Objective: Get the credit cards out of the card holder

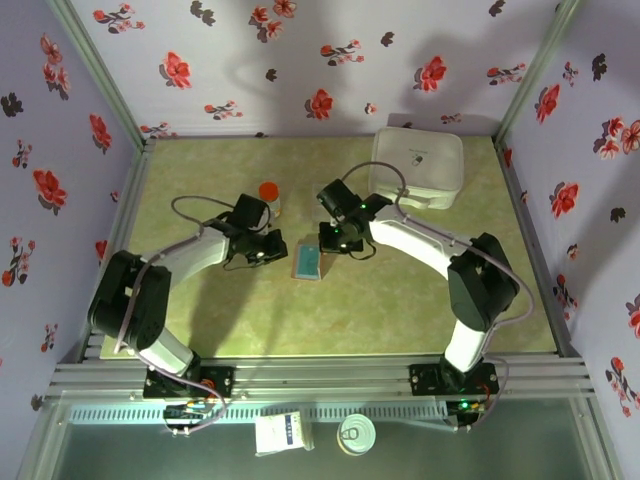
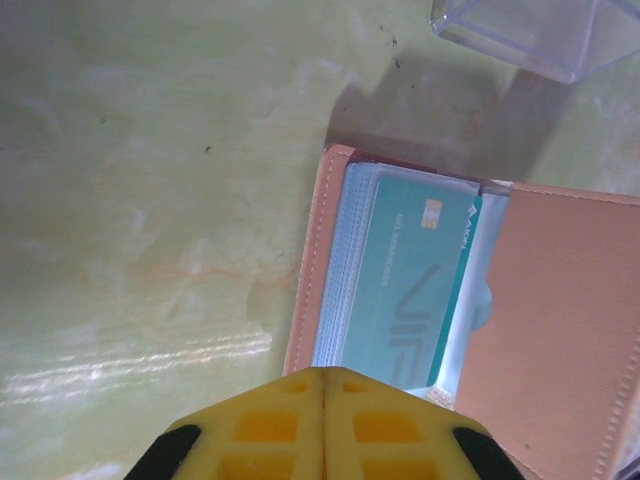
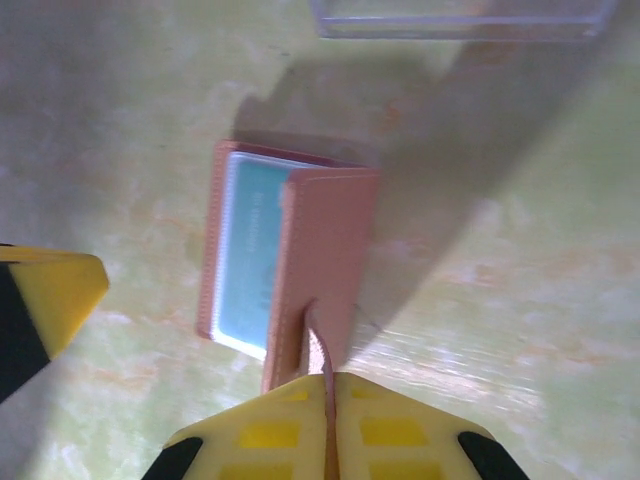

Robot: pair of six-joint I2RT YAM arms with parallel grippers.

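Observation:
I can see the card holder's flap [image 3: 335, 235] standing half open in my right gripper, so my left gripper should hold down the opposite cover's edge [image 1: 296, 271] while the flap opens flat.
The card holder [image 1: 308, 262] lies open on the green table between both grippers. In the left wrist view its tan flap [image 2: 560, 320] is folded aside, baring a teal credit card [image 2: 405, 280] on top of a stack of clear sleeves. My left gripper [image 2: 324, 376] is shut with nothing between its fingers, its tip at the near edge of the card stack. My right gripper [image 3: 330, 380] is shut on the thin brown strap of the card holder's flap [image 3: 335, 240], holding the flap raised over the teal card [image 3: 250, 250]. From above, the left gripper [image 1: 268, 250] and right gripper [image 1: 333, 240] flank the holder.
A clear plastic tray [image 2: 540, 30] lies just beyond the holder, its edge also at the top of the right wrist view [image 3: 460, 18]. A large white rounded box [image 1: 418, 168] stands at the back right. An orange-capped bottle [image 1: 268, 192] stands behind the left gripper. Floral walls enclose the table.

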